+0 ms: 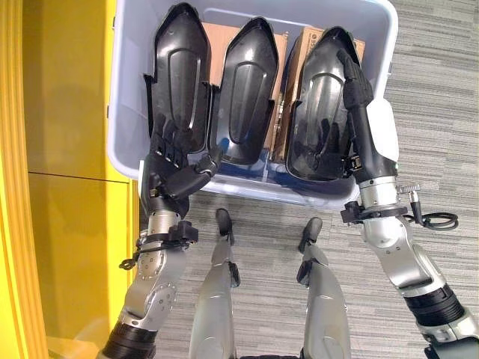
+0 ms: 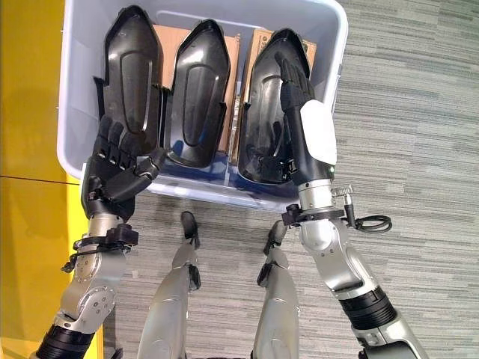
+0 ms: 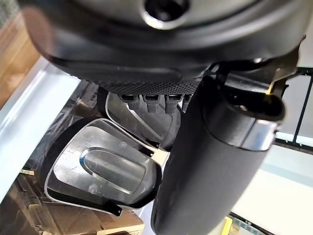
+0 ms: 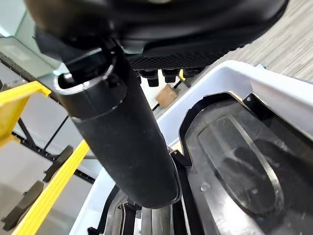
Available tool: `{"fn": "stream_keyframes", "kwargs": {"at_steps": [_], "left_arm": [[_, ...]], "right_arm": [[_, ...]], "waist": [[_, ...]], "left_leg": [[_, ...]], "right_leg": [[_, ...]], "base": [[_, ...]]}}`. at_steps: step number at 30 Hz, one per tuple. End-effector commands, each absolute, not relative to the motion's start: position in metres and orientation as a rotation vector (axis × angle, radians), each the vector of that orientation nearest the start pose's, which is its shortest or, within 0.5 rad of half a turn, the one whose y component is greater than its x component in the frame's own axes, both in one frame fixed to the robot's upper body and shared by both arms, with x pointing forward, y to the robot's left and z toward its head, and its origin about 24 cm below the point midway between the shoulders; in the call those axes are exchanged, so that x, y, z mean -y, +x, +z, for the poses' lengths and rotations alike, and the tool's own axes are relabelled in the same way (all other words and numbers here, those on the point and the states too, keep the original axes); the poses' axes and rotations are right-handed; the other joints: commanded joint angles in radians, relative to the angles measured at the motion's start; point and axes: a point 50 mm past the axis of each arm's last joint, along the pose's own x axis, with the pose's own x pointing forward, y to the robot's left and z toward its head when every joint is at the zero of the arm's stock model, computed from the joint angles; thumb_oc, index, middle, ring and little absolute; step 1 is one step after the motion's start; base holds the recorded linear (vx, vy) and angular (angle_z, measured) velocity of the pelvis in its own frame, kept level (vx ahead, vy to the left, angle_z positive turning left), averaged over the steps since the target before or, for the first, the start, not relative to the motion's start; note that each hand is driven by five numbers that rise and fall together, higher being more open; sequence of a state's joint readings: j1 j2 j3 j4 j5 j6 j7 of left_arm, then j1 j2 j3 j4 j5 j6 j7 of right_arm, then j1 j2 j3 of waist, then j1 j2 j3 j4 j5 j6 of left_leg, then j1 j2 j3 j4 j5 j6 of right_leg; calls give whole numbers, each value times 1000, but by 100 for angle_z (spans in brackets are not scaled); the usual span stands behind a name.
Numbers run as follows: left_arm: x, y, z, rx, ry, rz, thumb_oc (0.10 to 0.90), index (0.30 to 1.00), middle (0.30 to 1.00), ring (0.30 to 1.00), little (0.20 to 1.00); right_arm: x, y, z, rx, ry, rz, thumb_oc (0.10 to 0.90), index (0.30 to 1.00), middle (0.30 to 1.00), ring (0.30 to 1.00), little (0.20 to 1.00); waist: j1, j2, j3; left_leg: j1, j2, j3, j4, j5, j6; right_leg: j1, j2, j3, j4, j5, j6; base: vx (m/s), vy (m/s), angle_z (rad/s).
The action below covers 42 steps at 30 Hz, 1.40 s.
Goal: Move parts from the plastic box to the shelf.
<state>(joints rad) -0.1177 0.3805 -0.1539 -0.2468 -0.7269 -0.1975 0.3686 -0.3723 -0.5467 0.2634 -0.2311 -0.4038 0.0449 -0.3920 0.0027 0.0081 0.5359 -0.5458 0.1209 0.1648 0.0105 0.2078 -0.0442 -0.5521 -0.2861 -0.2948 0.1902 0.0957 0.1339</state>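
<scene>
The edge of the black part [image 1: 323, 105] has brown cardboard showing along it, so I should expect more cardboard hidden underneath when I lift the part.
A pale plastic box [image 1: 120, 142] stands on the floor ahead, with three black moulded parts lying flat inside. My left hand [image 1: 171, 161] hovers above the lower end of the left part [image 1: 179, 67], fingers straight up along it and thumb out towards the middle part [image 1: 247, 90]. Past the thumb [image 3: 205, 161] in the left wrist view, the glossy part [image 3: 107, 166] shows. My right hand [image 1: 367, 112] hovers above the right edge of the right part [image 1: 318, 97], fingers straight and open. That part [image 4: 239, 166] fills the space beside the right thumb [image 4: 122, 147].
Yellow shelf panels [image 1: 67, 149] rise close on the left of the box. Brown cardboard [image 1: 224, 34] stands behind the parts inside the box. Grey carpet [image 1: 434, 112] stretches to the right. A yellow rack rail [image 4: 58, 171] is in the right wrist view.
</scene>
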Motion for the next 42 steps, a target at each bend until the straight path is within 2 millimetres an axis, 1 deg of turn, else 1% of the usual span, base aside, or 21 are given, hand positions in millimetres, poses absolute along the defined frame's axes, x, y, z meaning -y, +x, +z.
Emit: {"fn": "stream_keyframes", "kwargs": {"at_steps": [1, 10, 22, 29, 42], "left_arm": [[-183, 240, 182, 629, -417, 43, 900, 1000, 1000, 1000, 1000], [-176, 243, 182, 627, -428, 35, 900, 1000, 1000, 1000, 1000], [-173, 245, 182, 624, -432, 29, 900, 1000, 1000, 1000, 1000], [-171, 246, 183, 626, -435, 26, 900, 1000, 1000, 1000, 1000], [-167, 247, 182, 618, -445, 16, 900, 1000, 1000, 1000, 1000]], "right_arm": [[138, 262, 244, 1056, -829, -232, 900, 1000, 1000, 1000, 1000], [129, 276, 228, 982, -845, -230, 900, 1000, 1000, 1000, 1000], [119, 281, 221, 960, -842, -193, 900, 1000, 1000, 1000, 1000], [117, 286, 218, 938, -853, -192, 900, 1000, 1000, 1000, 1000], [105, 295, 203, 878, -897, -124, 900, 1000, 1000, 1000, 1000]], "waist": [[8, -33, -16], [10, -28, -16], [15, -23, -16], [16, -21, -16], [23, -15, -16]], "left_leg": [[43, 14, 24, 126, -180, -27], [29, 12, 21, 132, -179, -27], [24, 6, 14, 131, -176, -26], [14, 5, 9, 132, -175, -25], [-3, 2, 4, 135, -173, -23]], "right_leg": [[50, -1, 44, 36, -73, 26], [45, -4, 44, 34, -73, 26], [47, -5, 45, 25, -71, 24], [39, -6, 46, 26, -71, 22], [26, -7, 45, 31, -70, 21]], "base": [[0, 0, 0], [-1, 3, 1], [0, 0, 0], [-2, 3, 2], [0, 0, 0]]}}
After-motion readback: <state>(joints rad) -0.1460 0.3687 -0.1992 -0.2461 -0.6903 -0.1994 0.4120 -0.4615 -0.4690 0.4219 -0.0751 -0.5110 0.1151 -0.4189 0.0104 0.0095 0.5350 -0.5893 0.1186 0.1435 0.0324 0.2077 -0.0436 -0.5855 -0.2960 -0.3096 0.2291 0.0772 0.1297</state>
